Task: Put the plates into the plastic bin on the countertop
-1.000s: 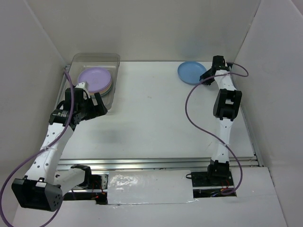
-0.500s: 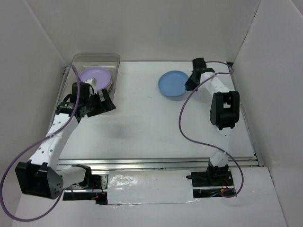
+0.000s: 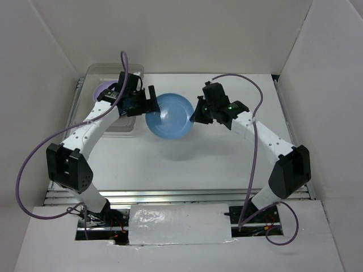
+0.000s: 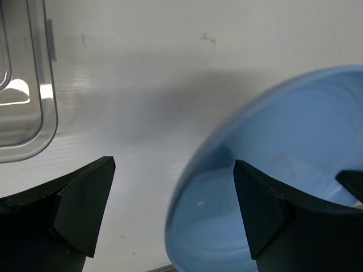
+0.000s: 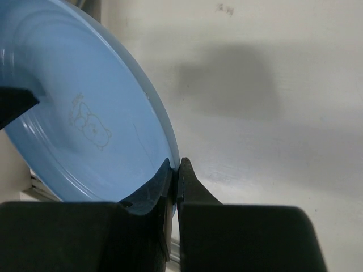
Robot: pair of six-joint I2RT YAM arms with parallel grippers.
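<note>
The blue plate is in my right gripper, held by the rim point(image 3: 190, 110) farthest from the bin, so next my left gripper grips the plate's rim nearer the bin point(image 3: 148, 119) and places the plate.
The blue plate point(image 3: 169, 116) is held tilted above the middle of the white countertop point(image 3: 227, 158). My right gripper point(image 3: 196, 113) is shut on its right rim; the right wrist view shows the fingertips pinching the rim point(image 5: 177, 169) of the plate point(image 5: 85, 113). My left gripper point(image 3: 148, 103) is open at the plate's left rim. In the left wrist view its jaws point(image 4: 173, 209) stand wide apart with the plate's edge point(image 4: 272, 170) between them. The clear plastic bin point(image 3: 134, 71) stands at the far left. It holds a stack with a lilac plate point(image 3: 102, 89) on top, partly hidden by my left arm.
A corner of the bin point(image 4: 22, 113) shows in the left wrist view. White walls close the left, back and right sides. A metal rail point(image 3: 187, 195) runs along the near edge. Purple cables loop off both arms.
My right gripper carried the blue plate left from the far right corner to the middle and lifted it. My left gripper swung right from the bin's front to the plate's left rim.
</note>
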